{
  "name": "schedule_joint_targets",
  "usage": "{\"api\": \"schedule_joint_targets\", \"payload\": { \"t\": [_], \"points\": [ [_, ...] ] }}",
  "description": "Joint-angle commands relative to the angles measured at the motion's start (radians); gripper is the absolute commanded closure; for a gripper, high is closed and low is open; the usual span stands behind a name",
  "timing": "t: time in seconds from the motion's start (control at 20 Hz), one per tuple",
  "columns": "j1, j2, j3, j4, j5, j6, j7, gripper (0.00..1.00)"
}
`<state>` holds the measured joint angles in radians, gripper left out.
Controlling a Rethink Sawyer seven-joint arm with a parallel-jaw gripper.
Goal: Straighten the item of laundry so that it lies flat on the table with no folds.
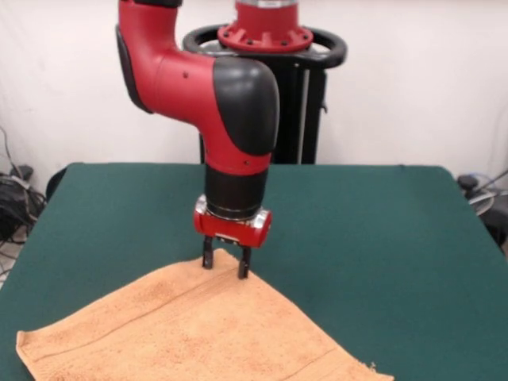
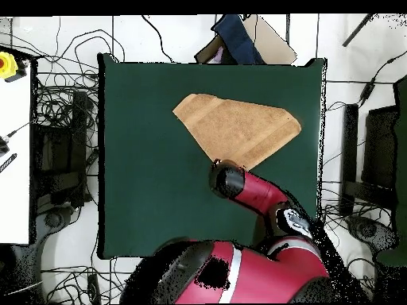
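Note:
The towel's side corners lie far apart, so the orange-tan towel will follow behind its far corner as one open sheet when the robot pulls it.
The orange-tan towel lies on the green table at its front edge, with one corner pointing toward the robot. In the overhead view the towel is an uneven wedge shape with a band stripe, not square. My gripper points straight down at the towel's far corner. Its two fingers stand apart and touch the cloth on either side of the corner tip. In the overhead view the arm hides the gripper. The white tag is not visible.
The robot's black pedestal stands behind the table's far edge. Cables lie on the floor around the table. A white bench stands to one side, and a cardboard piece with dark cloth lies beyond the towel's side.

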<state>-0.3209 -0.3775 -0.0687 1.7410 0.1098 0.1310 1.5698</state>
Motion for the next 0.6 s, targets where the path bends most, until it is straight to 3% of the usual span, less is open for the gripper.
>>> {"api": "schedule_joint_targets", "payload": {
  "t": [0.05, 0.4, 0.6],
  "points": [
    [0.0, 0.112, 0.122, 0.034, -0.035, -0.117, 0.176, 1.0],
    [0.145, 0.087, -0.042, -0.039, 0.042, -0.073, 0.212, 1.0],
    [0.098, 0.048, -0.015, -0.068, 0.03, 0.014, 0.169, 1.0]
  ]
}}
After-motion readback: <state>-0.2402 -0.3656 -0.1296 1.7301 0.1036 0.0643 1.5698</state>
